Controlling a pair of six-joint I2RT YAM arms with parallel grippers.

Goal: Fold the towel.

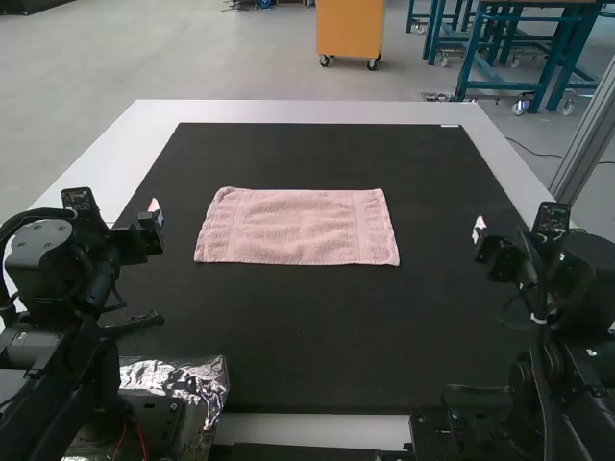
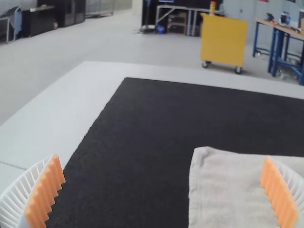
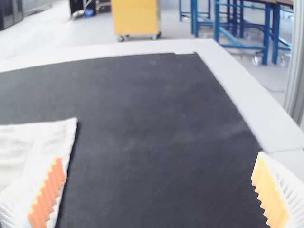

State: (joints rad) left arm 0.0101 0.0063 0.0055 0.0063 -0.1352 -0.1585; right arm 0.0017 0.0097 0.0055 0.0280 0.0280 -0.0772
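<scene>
The pink towel is spread flat with limp corners (image 1: 380,193). I expect its far edge (image 1: 300,190) to fold over into a narrow strip when I bring it closer.
In the high view a pink towel (image 1: 298,228) lies flat on the dark mat as a wide rectangle; whether it is one layer or folded I cannot tell. My left gripper (image 1: 156,213) is held to the left of the towel, apart from it. On the opposite side, my right gripper (image 1: 479,230) hangs over the mat, clear of the towel. The left wrist view has the left gripper (image 2: 164,190) open, with a corner of the towel (image 2: 228,185) beyond. The right gripper (image 3: 159,190) is also open in its wrist view, near another towel corner (image 3: 57,135).
A black mat (image 1: 317,336) covers most of the white table (image 1: 288,110). A foil-wrapped block (image 1: 178,379) sits at the near left, beside the left arm's base. Bare mat surrounds the towel on all sides.
</scene>
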